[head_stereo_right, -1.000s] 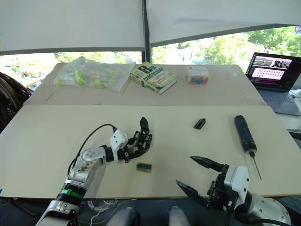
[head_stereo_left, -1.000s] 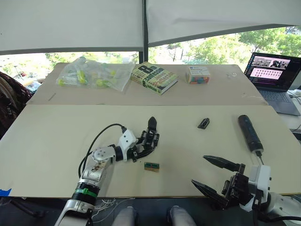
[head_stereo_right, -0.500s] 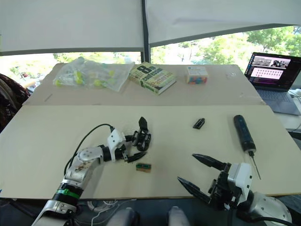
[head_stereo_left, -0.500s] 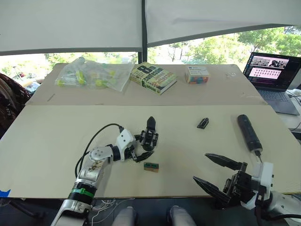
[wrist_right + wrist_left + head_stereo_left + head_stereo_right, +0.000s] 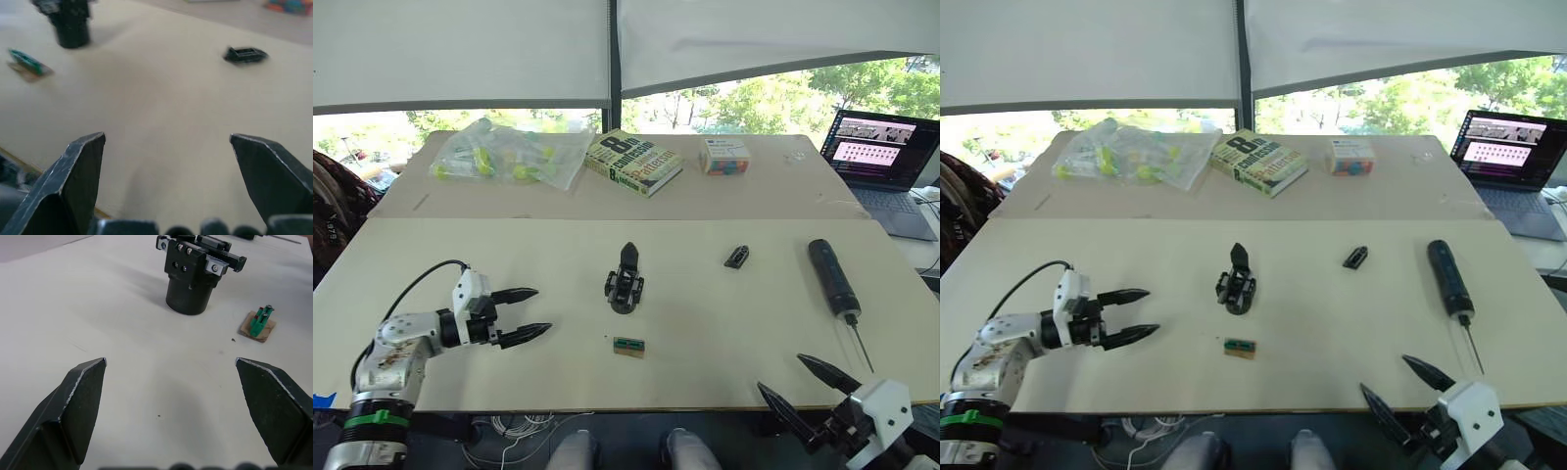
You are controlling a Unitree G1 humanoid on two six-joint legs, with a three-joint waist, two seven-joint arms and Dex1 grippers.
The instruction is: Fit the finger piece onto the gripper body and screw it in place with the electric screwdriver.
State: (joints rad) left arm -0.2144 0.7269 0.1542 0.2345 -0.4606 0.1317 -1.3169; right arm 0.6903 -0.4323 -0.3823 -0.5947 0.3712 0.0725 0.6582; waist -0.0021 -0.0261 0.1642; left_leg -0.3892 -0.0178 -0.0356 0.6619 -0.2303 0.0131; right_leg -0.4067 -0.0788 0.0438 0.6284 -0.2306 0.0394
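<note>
The finger piece (image 5: 736, 257) has a hollow (image 5: 248, 53) along its side, so I expect it to stay in place by itself before screwing when I put it onto the gripper body.
The gripper body (image 5: 625, 284), a chunky black block, stands upright on its own in the middle of the table (image 5: 431, 245); it also shows in the left wrist view (image 5: 193, 276). My left gripper (image 5: 543, 309) is open and empty, well to its left. The finger piece (image 5: 736, 257), small and black, lies to the body's right and further back. At the right lies the electric screwdriver (image 5: 833, 277), its thin bit pointing toward the front edge. My right gripper (image 5: 780, 373) hangs open and empty at the front edge, below the screwdriver.
A small green-topped block (image 5: 627, 345) lies just in front of the gripper body. At the back are a plastic bag (image 5: 509, 155), a book (image 5: 633, 161) and a small box (image 5: 724, 155). A laptop (image 5: 881, 147) stands at the far right.
My left gripper has let go of the gripper body and drawn back to the left, leaving it standing. My right gripper has pulled back toward the front edge.
</note>
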